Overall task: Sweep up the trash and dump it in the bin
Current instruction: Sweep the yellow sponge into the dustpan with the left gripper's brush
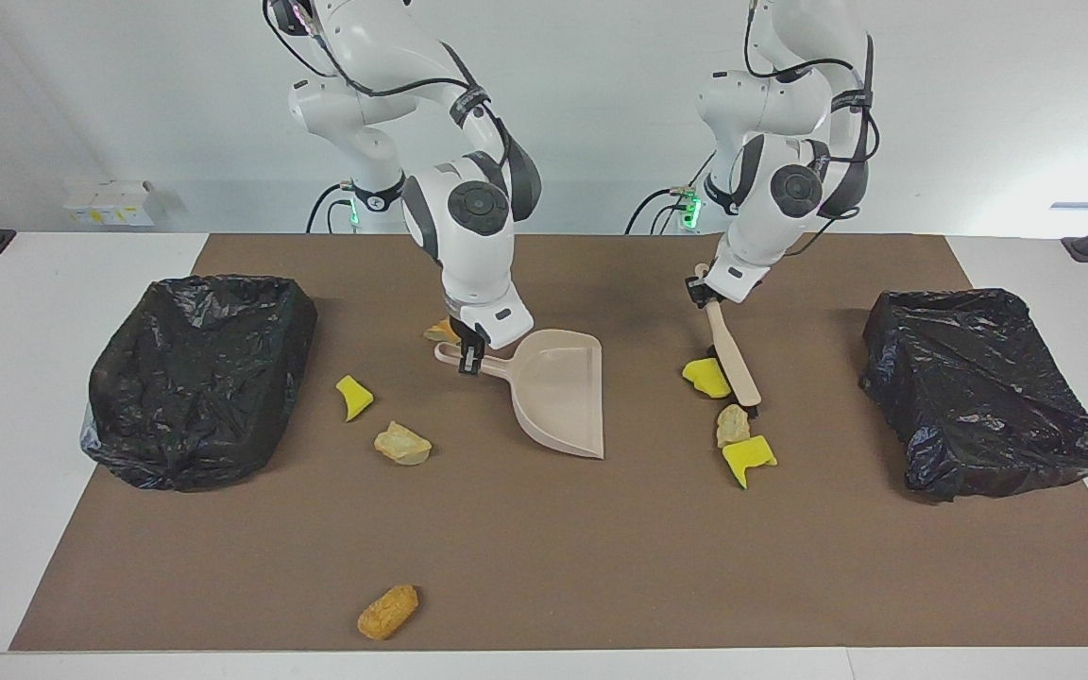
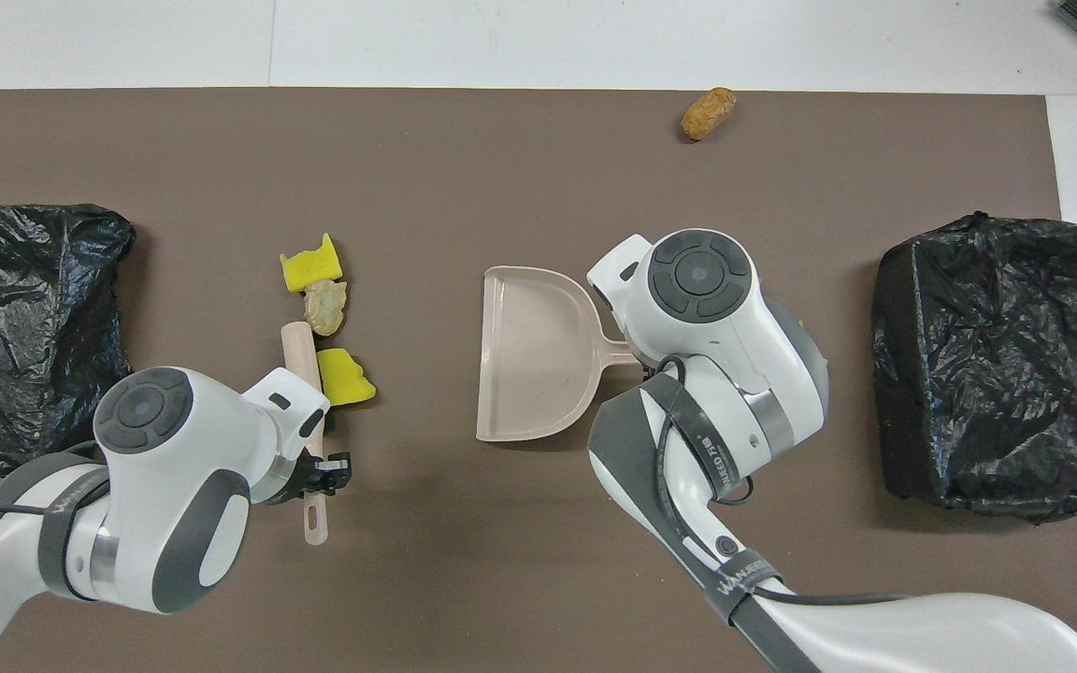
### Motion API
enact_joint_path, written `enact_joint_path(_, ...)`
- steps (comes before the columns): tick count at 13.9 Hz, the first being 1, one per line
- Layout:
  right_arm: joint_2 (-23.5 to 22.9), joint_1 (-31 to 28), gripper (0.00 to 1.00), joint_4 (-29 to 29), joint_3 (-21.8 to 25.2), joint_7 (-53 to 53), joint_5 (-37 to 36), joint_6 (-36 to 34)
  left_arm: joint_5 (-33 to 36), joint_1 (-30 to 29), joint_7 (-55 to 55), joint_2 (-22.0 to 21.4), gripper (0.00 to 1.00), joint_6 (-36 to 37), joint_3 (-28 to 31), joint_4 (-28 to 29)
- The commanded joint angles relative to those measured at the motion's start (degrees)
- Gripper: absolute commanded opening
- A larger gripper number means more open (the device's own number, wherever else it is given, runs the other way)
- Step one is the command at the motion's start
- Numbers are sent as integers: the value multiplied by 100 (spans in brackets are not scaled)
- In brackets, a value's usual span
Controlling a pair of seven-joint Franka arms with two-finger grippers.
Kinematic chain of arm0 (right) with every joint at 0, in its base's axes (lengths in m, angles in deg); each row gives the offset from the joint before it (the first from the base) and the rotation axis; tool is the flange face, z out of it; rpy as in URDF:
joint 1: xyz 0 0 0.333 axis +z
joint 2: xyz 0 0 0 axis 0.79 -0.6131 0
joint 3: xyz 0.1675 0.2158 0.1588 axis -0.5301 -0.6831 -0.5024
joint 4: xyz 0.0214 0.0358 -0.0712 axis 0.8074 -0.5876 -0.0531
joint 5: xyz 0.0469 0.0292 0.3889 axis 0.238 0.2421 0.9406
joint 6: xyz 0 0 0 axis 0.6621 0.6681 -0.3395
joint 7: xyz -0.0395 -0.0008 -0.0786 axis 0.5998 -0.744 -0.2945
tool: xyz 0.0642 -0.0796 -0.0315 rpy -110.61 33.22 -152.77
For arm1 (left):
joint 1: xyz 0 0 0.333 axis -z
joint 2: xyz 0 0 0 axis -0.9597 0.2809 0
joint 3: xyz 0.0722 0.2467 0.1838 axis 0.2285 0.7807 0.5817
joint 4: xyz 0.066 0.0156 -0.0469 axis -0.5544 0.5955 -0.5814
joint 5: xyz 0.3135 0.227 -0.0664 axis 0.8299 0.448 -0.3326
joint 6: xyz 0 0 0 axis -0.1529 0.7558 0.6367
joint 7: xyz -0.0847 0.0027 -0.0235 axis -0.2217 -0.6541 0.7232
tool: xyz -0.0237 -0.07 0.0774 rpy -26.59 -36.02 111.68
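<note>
I should sweep the near yellow piece (image 2: 346, 378) into the dustpan with my left gripper and then circle back behind the tan lump (image 2: 324, 307), because the lump lies past the brush's tip.
My right gripper (image 1: 468, 359) is shut on the handle of the beige dustpan (image 1: 558, 397), which lies on the mat with its mouth toward the left arm's end. My left gripper (image 1: 701, 293) is shut on the brush (image 1: 733, 364), whose bristles press against a yellow sponge piece (image 1: 706, 376) and a tan lump (image 1: 731, 425). A second yellow piece (image 1: 750, 455) lies just beside them. More trash lies toward the right arm's end: a yellow piece (image 1: 353, 397), a tan lump (image 1: 402, 442) and an orange lump (image 1: 438, 331) partly hidden by the right gripper.
A black-bagged bin (image 1: 199, 378) stands at the right arm's end and another (image 1: 983, 387) at the left arm's end. One orange lump (image 1: 388, 610) lies alone at the mat's edge farthest from the robots. The brown mat (image 1: 601, 567) covers the table's middle.
</note>
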Motion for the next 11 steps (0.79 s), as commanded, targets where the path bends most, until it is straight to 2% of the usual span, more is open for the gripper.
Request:
enact_joint_path(1,1,51,0,-135,-31,37,-104,234,-168,323,-31,71,0,-231,78,15)
enact_joint_path(3,-78,191,0,-135,-23,222,-104,374,-325,578,-40,80,0,-441,78,6)
enact_joint_path(5,-140,244,0,-135,-31,389,-104,488,-799,789,-75,80,0,-530,78,-11)
enact_joint_path(11,-272,420,0,-135,-31,697,-104,691,-1152,1580,-75,123,0,-741,69,-195)
